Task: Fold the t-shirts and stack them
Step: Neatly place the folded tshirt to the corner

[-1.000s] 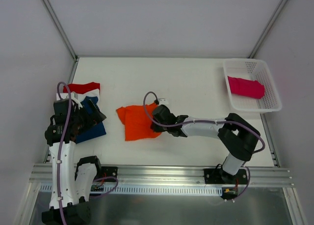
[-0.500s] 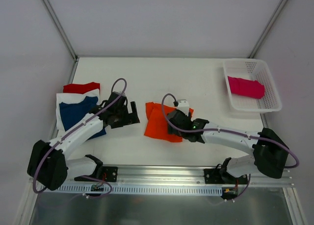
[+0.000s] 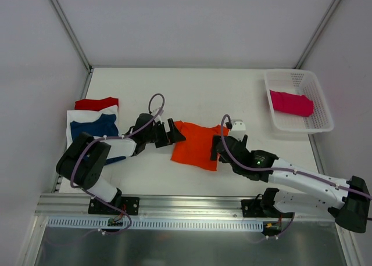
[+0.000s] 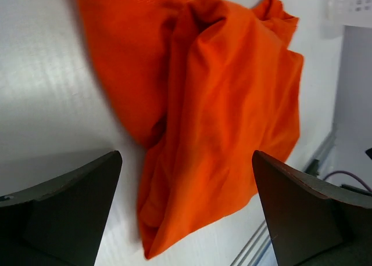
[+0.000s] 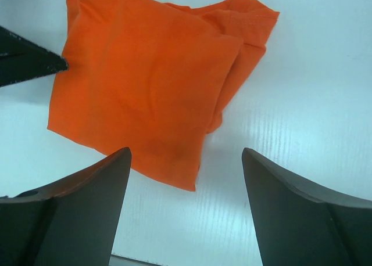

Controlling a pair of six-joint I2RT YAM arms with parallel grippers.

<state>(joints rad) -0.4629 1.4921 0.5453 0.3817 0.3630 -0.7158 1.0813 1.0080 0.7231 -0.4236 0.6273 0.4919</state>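
The navy t-shirt atop the stack [image 3: 100,129] is far from my right gripper, so my left gripper should grip the folded orange t-shirt's closest edge [image 3: 178,150] and take it there.
A folded bright orange t-shirt [image 3: 197,145] lies flat near the middle of the table. My left gripper [image 3: 173,133] stands open at its left edge, touching nothing; in the left wrist view the orange t-shirt [image 4: 221,103] lies just ahead of the left gripper [image 4: 186,161]. Open and empty too, my right gripper [image 3: 224,145] is at the shirt's right side, and the orange t-shirt [image 5: 145,86] shows ahead of the right gripper [image 5: 186,155]. At the far left a navy t-shirt [image 3: 93,128] lies on a white t-shirt [image 3: 81,116] and a red t-shirt [image 3: 96,103].
A white mesh basket [image 3: 317,123] at the back right holds a magenta t-shirt [image 3: 290,103]. A metal rail [image 3: 192,208] runs along the near edge. One left finger [image 5: 23,60] pokes into the right wrist view.
The right gripper dragged the orange shirt rightwards, opened and let it go. The left arm swung from the stack over to the shirt's left edge.
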